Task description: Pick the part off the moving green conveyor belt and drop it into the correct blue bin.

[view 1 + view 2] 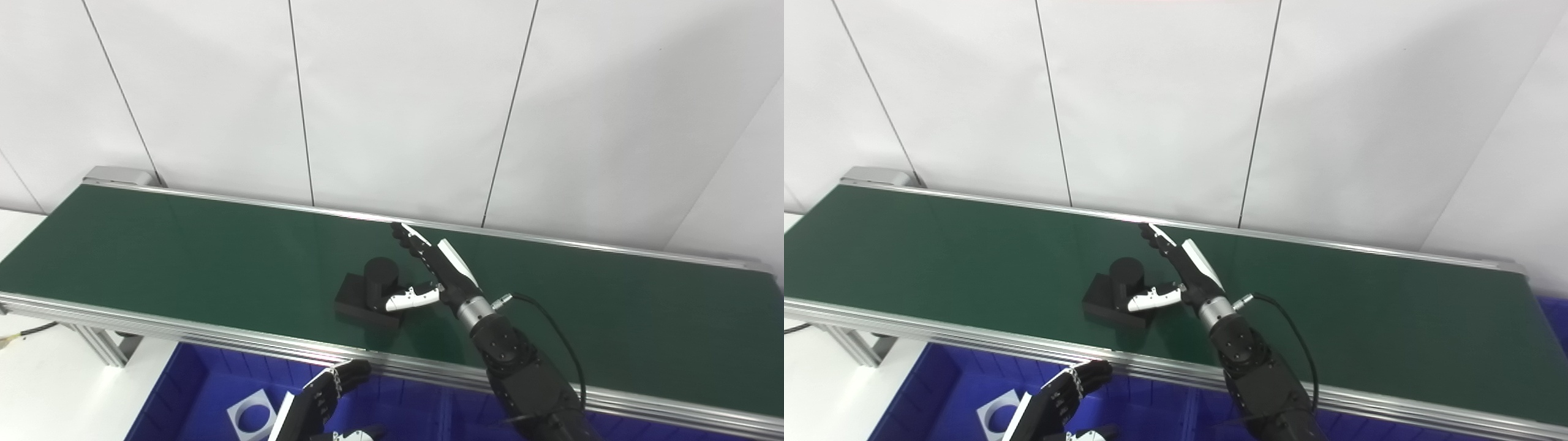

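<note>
The black cylinder [381, 276] goes straight down into the flat base [350, 297], so I expect the base to come with it as one piece when I lift the cylinder.
A black part [370, 294], a flat base with an upright cylinder on it, lies on the green conveyor belt [184, 251] near the belt's front edge. My right hand [432, 266] is open just right of the part. Its fingers [409, 239] stretch toward the far rail and its white thumb [410, 299] reaches in front of the cylinder, close to it or touching it. My left hand [318, 401] hovers low over the blue bin [184, 392] below the belt, fingers curled loosely and holding nothing.
A white flat part with a round hole [251, 416] lies in the blue bin. The belt's aluminium front rail [245, 343] runs between the bin and the part. A white panelled wall stands behind the conveyor. A cable [551, 331] loops from my right wrist.
</note>
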Robot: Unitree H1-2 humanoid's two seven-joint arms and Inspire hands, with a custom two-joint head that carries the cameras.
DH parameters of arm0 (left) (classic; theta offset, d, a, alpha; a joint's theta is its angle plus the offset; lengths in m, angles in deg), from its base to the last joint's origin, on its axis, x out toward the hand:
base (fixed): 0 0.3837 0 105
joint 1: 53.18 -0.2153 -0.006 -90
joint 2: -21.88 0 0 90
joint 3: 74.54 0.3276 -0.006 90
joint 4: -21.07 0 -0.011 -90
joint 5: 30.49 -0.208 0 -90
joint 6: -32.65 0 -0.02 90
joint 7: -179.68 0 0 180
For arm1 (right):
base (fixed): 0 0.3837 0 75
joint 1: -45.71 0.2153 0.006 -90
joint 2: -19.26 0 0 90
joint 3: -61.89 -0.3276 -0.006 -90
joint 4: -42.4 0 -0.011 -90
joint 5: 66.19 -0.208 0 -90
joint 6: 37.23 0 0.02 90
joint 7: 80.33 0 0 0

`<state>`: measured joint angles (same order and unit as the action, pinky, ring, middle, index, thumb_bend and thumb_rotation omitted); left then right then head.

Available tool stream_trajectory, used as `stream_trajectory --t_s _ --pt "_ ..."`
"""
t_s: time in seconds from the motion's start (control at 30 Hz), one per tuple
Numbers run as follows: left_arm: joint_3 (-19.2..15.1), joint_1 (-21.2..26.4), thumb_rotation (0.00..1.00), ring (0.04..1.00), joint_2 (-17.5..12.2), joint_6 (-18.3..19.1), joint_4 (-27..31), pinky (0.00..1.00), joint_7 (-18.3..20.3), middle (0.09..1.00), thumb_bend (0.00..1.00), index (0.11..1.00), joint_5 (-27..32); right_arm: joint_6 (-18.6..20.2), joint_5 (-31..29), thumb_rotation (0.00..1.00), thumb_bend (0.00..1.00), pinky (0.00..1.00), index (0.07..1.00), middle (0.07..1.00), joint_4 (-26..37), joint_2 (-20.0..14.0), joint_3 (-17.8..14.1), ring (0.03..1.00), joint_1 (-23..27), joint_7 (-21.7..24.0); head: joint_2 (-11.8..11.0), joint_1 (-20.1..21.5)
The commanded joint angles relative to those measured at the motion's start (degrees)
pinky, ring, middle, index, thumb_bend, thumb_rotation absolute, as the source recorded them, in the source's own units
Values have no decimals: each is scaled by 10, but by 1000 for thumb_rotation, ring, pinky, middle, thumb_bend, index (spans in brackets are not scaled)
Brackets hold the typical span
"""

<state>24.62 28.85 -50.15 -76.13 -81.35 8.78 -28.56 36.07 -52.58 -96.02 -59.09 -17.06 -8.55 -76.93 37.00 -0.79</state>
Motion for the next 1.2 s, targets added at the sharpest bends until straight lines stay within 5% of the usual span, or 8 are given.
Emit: stream_trajectory --t_s 0.0,0.23,0.3,0.4,0.8,0.83,0.9,1.17 --pt "2 0 2 778 6 -6 22 856 -1 765 636 723 3 -43 -9 126 874 933 934 923 8 3 -6 922 29 -9 0 -1" --pt "3 -3 0 782 6 -10 24 862 -2 765 628 725 0 -69 -58 16 865 976 907 906 4 11 -22 918 18 28 3 -4" --pt "3 -4 0 780 5 -9 25 864 -2 765 624 725 0 -80 -70 3 870 920 859 864 1 17 -28 878 13 27 4 -4" --pt "3 -5 0 791 5 -7 27 881 -1 769 626 728 2 -90 -80 0 857 708 749 763 -5 24 -35 747 9 26 5 -3" --pt "6 -9 7 781 8 -10 30 848 -3 765 631 729 -3 -84 -69 0 837 443 559 555 -4 34 -32 502 -5 17 15 -4" --pt "6 -10 3 781 8 -11 30 850 -3 764 631 729 -2 -83 -65 0 656 411 546 534 -4 34 -30 466 -5 14 16 -4" --pt "6 -11 0 784 9 -11 29 854 -3 765 629 729 -1 -87 -61 0 558 383 521 517 -9 33 -29 447 -6 12 17 -3" --pt "7 -16 0 780 14 -13 24 860 -4 761 642 722 2 -96 -28 0 533 303 378 499 -22 30 -11 435 -12 -23 21 -1"
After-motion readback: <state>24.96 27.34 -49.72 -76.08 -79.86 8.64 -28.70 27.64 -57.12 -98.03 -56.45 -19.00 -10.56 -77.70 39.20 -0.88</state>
